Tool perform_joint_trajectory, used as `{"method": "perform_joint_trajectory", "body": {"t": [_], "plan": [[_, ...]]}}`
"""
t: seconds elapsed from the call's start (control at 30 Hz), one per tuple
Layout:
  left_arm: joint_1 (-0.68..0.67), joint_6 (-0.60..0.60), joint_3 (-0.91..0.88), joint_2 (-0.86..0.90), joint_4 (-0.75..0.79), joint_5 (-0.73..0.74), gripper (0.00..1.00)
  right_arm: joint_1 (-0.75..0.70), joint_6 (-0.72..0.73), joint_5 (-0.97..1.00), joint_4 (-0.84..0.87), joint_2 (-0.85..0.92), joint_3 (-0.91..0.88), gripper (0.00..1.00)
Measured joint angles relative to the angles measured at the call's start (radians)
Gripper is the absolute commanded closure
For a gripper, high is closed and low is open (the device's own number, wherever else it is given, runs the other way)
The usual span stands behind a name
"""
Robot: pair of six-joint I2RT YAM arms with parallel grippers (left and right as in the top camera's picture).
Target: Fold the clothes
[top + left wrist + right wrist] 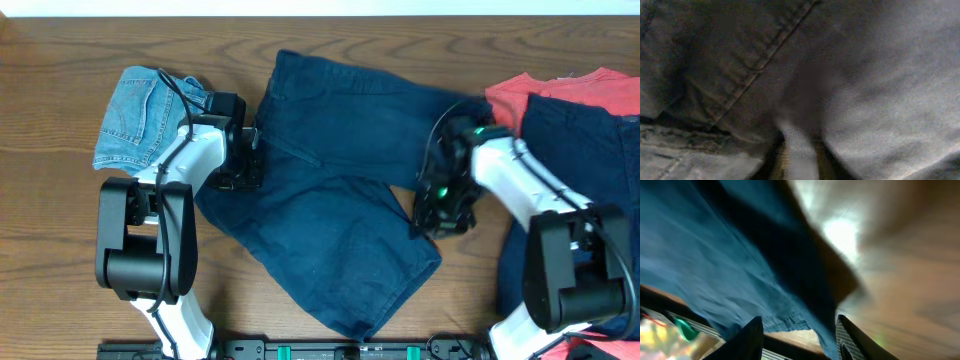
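My right gripper should pull the navy-blue shorts' front leg (pixel 345 270), now slanting toward the table edge, by its hem corner (pixel 435 260) toward the coral-red shirt before I fold.
Wide navy-blue shorts (pixel 330 170) lie spread across the middle of the table, one leg toward the back right and one toward the front. My left gripper (pixel 243 160) is at their left waist edge. In the left wrist view it (pixel 800 160) is shut on a ridge of the shorts' fabric (pixel 880 75), next to a seam. My right gripper (pixel 440 208) is at the shorts' right edge. In the right wrist view its fingers (pixel 800 335) are open, with the hem corner of the shorts (pixel 715 255) between them, just above the table.
Light-blue denim shorts (pixel 140 115) lie at the back left, behind the left arm. A coral-red shirt (pixel 560 88) lies at the back right with another navy piece (pixel 585 140) on it. Bare wood table (pixel 60 250) shows at the front left and along the back.
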Motion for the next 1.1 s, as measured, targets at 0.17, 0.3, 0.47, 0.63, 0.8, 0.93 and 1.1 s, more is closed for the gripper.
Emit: {"method": "perform_joint_trajectory", "body": {"t": [0.17,0.3,0.47,0.63,0.8,0.93,1.1], "plan": [[0.000,-0.012,0.000,0.000,-0.002,0.002,0.64,0.043,0.035,0.020,0.045,0.000,-0.070,0.99],[0.001,-0.012,0.004,0.000,-0.013,0.010,0.59,0.034,0.141,0.175,0.061,0.000,-0.068,0.99],[0.000,-0.014,0.006,-0.014,-0.029,0.056,0.50,-0.057,0.291,0.447,0.067,0.000,-0.017,0.99],[0.005,-0.014,0.012,-0.048,-0.054,0.081,0.43,-0.190,0.315,0.573,0.101,0.000,0.080,0.49],[0.006,-0.013,0.019,-0.051,-0.125,0.086,0.31,-0.238,0.228,0.536,0.063,0.000,0.193,0.46],[0.006,-0.014,0.018,-0.051,-0.137,0.090,0.28,-0.240,0.171,0.449,0.022,0.000,0.272,0.46],[0.006,-0.018,-0.024,-0.051,-0.095,0.097,0.56,-0.240,0.117,0.296,0.008,-0.008,0.306,0.47]]}}
